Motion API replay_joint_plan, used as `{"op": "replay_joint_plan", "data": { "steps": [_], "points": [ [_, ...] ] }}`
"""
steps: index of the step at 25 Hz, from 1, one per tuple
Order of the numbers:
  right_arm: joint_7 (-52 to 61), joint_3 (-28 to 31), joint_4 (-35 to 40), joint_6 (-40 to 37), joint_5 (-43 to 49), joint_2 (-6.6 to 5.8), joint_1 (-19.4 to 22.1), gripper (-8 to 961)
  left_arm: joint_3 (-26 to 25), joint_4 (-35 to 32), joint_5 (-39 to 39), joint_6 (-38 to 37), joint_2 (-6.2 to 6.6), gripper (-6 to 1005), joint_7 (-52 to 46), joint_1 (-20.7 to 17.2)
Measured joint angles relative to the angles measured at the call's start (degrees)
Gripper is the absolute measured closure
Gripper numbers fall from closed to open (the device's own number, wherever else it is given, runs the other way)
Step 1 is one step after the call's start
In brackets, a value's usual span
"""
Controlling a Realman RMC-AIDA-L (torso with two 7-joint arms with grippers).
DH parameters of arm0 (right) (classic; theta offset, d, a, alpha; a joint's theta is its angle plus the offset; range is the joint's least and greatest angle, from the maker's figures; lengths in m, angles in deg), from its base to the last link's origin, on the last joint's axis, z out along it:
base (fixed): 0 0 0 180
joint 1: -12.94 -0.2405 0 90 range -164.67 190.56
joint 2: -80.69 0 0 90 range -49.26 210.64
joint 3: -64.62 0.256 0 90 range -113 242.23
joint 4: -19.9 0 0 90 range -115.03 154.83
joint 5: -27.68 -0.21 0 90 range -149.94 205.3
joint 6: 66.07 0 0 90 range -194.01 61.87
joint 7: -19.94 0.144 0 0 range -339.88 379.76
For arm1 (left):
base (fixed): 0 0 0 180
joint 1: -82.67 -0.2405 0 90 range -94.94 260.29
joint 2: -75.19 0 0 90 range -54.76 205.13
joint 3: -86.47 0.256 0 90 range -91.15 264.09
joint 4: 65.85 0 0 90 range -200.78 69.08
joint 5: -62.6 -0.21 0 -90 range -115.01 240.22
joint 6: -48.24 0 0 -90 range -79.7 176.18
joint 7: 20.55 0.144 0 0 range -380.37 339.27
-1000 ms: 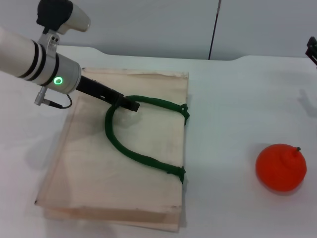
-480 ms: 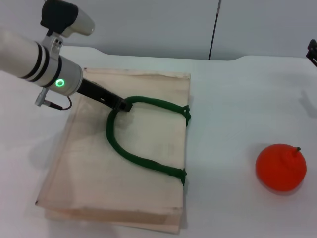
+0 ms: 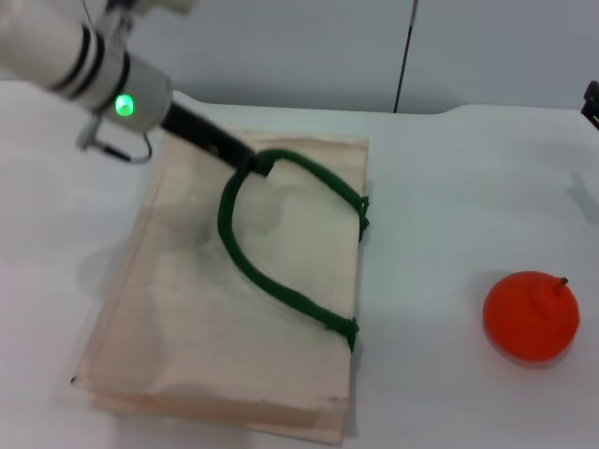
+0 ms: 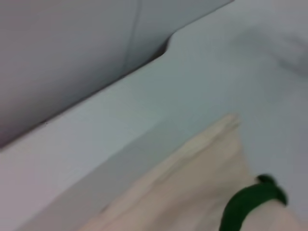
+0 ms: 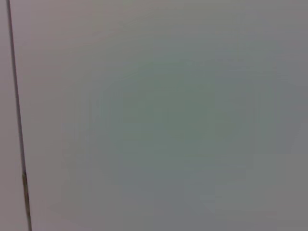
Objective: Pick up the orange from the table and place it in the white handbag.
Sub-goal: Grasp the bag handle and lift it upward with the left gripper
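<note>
Next, I lift the green handle (image 3: pixel 279 153) with my left gripper and keep the handbag's opening open before the orange goes in, because the white handbag lies flat with its opening shut (image 3: pixel 357 281).
The orange (image 3: pixel 531 315) sits on the white table (image 3: pixel 449 196) at the right, well apart from the bag. The white handbag (image 3: pixel 187 318) lies flat at the left, its green handles (image 3: pixel 271 281) looping over its top face. My left gripper (image 3: pixel 257 166) is shut on the top of the handle loop and holds it raised, pulling the bag's upper side up. The left wrist view shows the bag's corner (image 4: pixel 192 192) and a bit of handle (image 4: pixel 250 204). My right gripper (image 3: pixel 591 101) shows only as a dark tip at the far right edge, away from the orange.
The table's notched far edge (image 3: pixel 421 110) meets a grey wall with a thin dark vertical seam (image 3: pixel 404 56). White tabletop lies between the bag and the orange. The right wrist view shows only the grey wall.
My left gripper has risen and moved away from me and to the right with the handle. The handle loop and the bag's upper layer have lifted. The orange has not moved.
</note>
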Motion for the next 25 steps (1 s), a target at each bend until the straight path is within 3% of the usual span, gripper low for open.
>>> {"op": "replay_joint_plan", "data": {
  "steps": [12,17,19,23,25],
  "points": [
    [0.1,0.0,0.2,-0.2,0.0,-0.07,1.2,73,0.1,25.1,1.2,-27.7,-1.05,857,4.4,16.3],
    [1.3,0.0,0.5,-0.2,0.0,-0.14,1.5,73,0.1,28.8,1.5,-32.7,-1.26,857,4.9,20.7],
    [1.4,0.0,0.5,-0.2,0.0,-0.16,1.5,73,0.1,30.7,1.9,-34.9,-1.94,857,5.6,22.3],
    [1.5,0.0,0.5,-0.2,0.0,-0.16,1.5,73,0.1,37.8,2.7,-39.3,-4.55,857,7.9,24.4],
    [1.5,0.0,0.5,-0.2,0.0,-0.16,1.6,73,0.2,39.9,2.7,-41.2,-5.04,856,9.2,24.6]
  ]
}}
